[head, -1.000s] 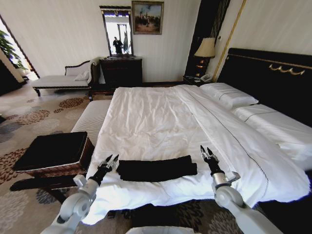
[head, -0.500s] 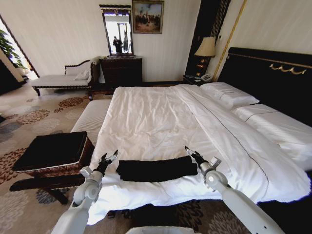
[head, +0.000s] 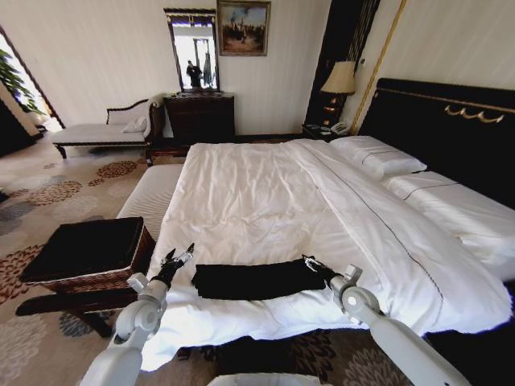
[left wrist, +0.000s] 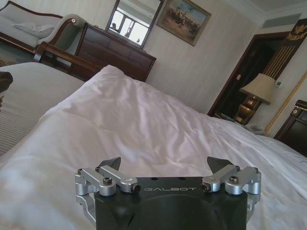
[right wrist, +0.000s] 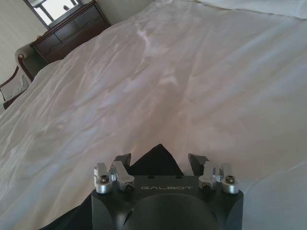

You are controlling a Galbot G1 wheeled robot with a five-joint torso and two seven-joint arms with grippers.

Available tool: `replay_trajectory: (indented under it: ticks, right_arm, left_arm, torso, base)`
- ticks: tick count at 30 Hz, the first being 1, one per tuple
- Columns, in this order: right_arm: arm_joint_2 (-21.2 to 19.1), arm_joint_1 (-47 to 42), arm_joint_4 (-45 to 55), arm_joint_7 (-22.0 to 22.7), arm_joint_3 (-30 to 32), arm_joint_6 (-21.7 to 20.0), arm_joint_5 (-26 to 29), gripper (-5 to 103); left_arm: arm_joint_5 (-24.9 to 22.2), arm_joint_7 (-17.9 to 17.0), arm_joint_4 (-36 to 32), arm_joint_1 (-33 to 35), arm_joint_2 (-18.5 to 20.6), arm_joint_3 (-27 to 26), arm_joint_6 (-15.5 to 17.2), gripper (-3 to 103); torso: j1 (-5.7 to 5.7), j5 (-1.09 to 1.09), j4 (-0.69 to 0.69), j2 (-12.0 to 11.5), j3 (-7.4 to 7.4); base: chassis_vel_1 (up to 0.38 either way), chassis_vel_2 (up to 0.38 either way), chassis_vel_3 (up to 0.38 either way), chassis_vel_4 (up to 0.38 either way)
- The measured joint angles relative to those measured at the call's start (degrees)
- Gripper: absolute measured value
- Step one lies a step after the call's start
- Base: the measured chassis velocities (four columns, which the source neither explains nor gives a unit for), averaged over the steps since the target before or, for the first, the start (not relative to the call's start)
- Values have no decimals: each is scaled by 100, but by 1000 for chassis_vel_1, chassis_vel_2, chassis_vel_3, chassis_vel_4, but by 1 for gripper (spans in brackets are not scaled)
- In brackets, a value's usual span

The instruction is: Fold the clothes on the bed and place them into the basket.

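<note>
I expect the black strip's far end [head: 204, 281] to slide along loose when I lift the strip's other end over, because my left gripper [head: 177, 259] is hovering open away from it.
The clothes [head: 257, 279] lie folded into a long black strip near the foot of the bed [head: 265, 185], on its white duvet. My right gripper [head: 312, 263] is low at the strip's right end. It is open, with a black corner of the clothes [right wrist: 152, 163] between the spread fingers of the right gripper [right wrist: 160, 160]. My left gripper [head: 179, 259] hovers open just off the strip's left end, apart from the fabric. In its wrist view the left gripper [left wrist: 164, 164] has bare duvet in front of it. The wicker basket [head: 121, 277] with black lining stands left of the bed.
A pale striped bench [head: 153, 193] runs along the bed's left side behind the basket. Pillows [head: 378, 157] and the black headboard [head: 451, 133] are at the right. A dresser [head: 201, 117], a chaise [head: 100, 133] and a lamp [head: 339, 80] stand far back. Patterned carpet lies at the left.
My right gripper has swung left and down from above the duvet right of the strip onto the right end of the black strip. The left gripper has barely shifted. The clothes lie where they were.
</note>
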Motion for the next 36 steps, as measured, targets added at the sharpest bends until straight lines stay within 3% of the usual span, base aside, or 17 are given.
replay_trajectory:
  ticks: [7,14,17,18,36]
  right_arm:
    - [8,-61,15,-111,1,81,-34,49]
    - [1,-23,-40,-259,-8,181,-116,16]
    - [-3,-14,-57,-282,-9,217,-130,16]
    - [-4,1,-75,-307,-9,264,-139,4]
    - [108,365,-388,-209,204,715,-228,1]
  left_arm:
    - [3,2,38,-21,8,-19,-7,100]
    - [46,4,94,-37,-20,11,-24,100]
    - [45,4,96,-40,-20,11,-25,100]
    - [45,5,95,-46,-20,11,-26,100]
    - [80,16,151,-27,-22,53,-59,100]
  torso:
    - [0,1,-1,0,0]
    - [0,1,0,0,0]
    - [0,1,0,0,0]
    - [0,1,0,0,0]
    - [0,1,0,0,0]
  base:
    - [0,0,0,0]
    - [0,0,0,0]
    - [0,0,0,0]
    - [0,0,0,0]
    - [0,0,0,0]
